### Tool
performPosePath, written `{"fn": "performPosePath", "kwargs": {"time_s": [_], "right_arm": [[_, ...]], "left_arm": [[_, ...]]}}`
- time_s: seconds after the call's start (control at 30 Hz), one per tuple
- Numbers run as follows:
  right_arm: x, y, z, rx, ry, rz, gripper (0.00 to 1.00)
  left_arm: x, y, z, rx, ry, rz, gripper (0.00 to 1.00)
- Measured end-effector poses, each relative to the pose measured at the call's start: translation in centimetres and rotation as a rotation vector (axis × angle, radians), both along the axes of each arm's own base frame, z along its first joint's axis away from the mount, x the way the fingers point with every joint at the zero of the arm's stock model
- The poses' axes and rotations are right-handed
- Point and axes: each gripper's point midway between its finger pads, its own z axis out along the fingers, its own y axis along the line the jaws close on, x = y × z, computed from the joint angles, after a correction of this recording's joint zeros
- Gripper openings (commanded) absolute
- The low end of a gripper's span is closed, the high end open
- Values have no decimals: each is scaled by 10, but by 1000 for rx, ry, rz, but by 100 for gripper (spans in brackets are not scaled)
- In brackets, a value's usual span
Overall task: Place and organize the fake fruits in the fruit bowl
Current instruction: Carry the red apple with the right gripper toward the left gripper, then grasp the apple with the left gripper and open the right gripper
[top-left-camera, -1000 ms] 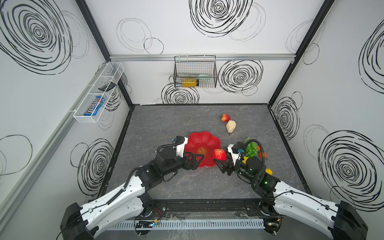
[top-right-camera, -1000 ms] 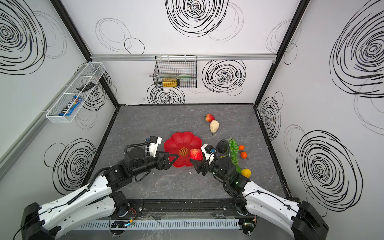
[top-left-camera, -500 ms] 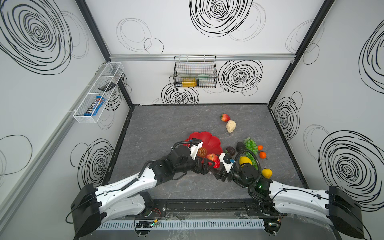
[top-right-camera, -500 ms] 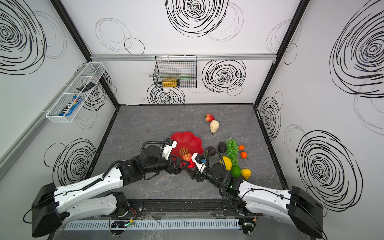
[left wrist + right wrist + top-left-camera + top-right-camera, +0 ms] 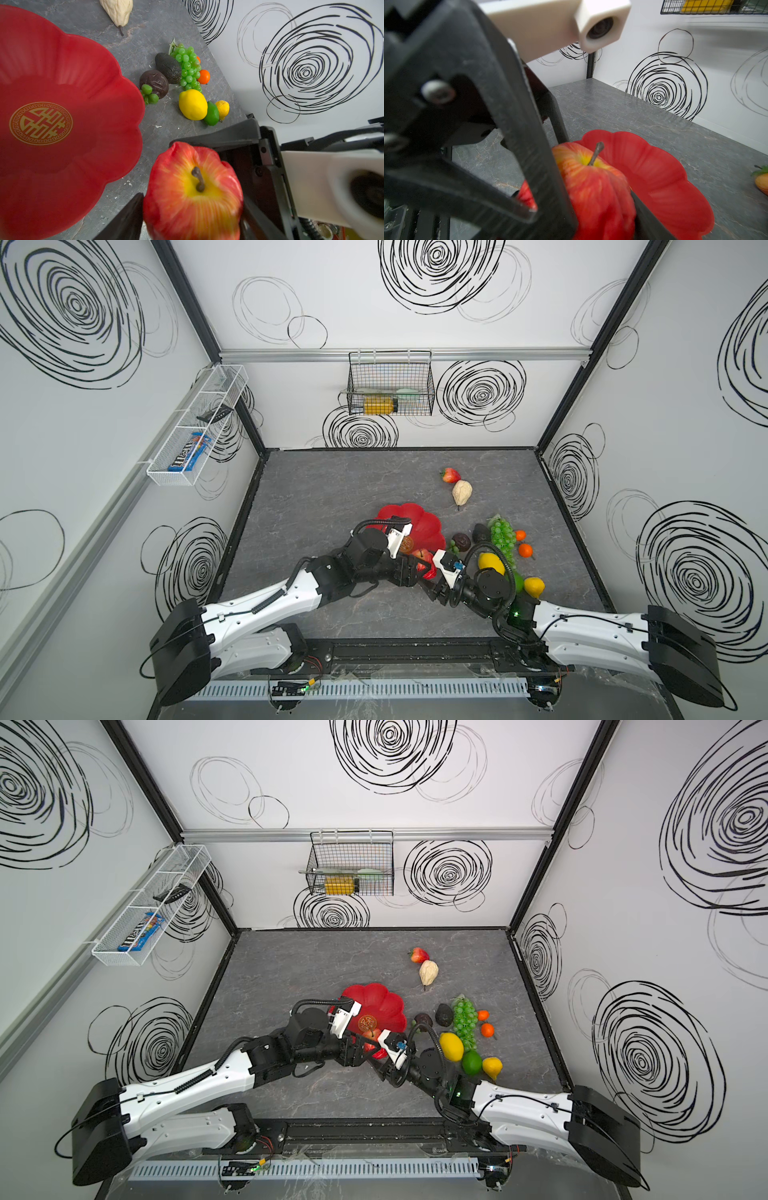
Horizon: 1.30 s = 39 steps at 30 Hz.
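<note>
I need to open my right gripper and back it off first, because both grippers hold the red apple (image 5: 422, 558) short of the bowl's middle. My left gripper will then lower it there.
A red apple (image 5: 422, 556) (image 5: 371, 1036) hangs at the near rim of the red scalloped fruit bowl (image 5: 424, 526) (image 5: 382, 1002), stem up. Both grippers meet on it. My left gripper (image 5: 193, 220) has a finger against each side of the apple (image 5: 193, 193), shut on it. My right gripper (image 5: 591, 224) also stays shut on the apple (image 5: 591, 187), partly hidden behind the left gripper's black fingers. The bowl (image 5: 62, 72) (image 5: 664, 176) holds no fruit. On the table lie a strawberry (image 5: 451, 475), pear (image 5: 462, 492), mangosteen (image 5: 461, 541), avocado (image 5: 481, 533), grapes (image 5: 500, 535), oranges (image 5: 525, 550), lemons (image 5: 491, 564) and a lime (image 5: 517, 583).
A black wire basket (image 5: 390, 389) with a yellow bottle hangs on the back wall. A white mesh tray (image 5: 195, 427) is fixed to the left wall. Most loose fruit clusters right of the bowl, beside my right arm. Walls close in the grey table on three sides.
My left arm swung right across the bowl to the apple and its jaws closed in on it. My right gripper kept the apple and shifted slightly toward the front.
</note>
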Motion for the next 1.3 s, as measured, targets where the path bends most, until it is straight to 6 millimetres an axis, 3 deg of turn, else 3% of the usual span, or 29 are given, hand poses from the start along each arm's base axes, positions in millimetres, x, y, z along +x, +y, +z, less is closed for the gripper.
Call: {"fn": "performPosePath", "kwargs": {"time_s": [0.17, 0.47, 0.63, 0.83, 1.03, 1.13, 1.3], "right_arm": [[1, -1, -2, -9, 0, -9, 71], [14, -5, 2, -28, 20, -90, 98], [20, -19, 11, -19, 18, -148, 97], [40, -63, 40, 125, 4, -299, 97], [66, -125, 10, 200, 69, -525, 97], [71, -142, 6, 246, 90, -584, 97], [73, -153, 12, 309, 99, -616, 97]], "left_arm": [[0, -1, -2, 4, 1, -5, 60], [7, 2, -5, 33, -23, 26, 60], [28, 16, -2, 83, -67, 115, 60], [67, 41, -6, 199, -147, 295, 60], [98, 48, -39, 332, -174, 411, 59], [108, 48, -62, 390, -170, 440, 59], [120, 44, -87, 431, -174, 466, 59]]}}
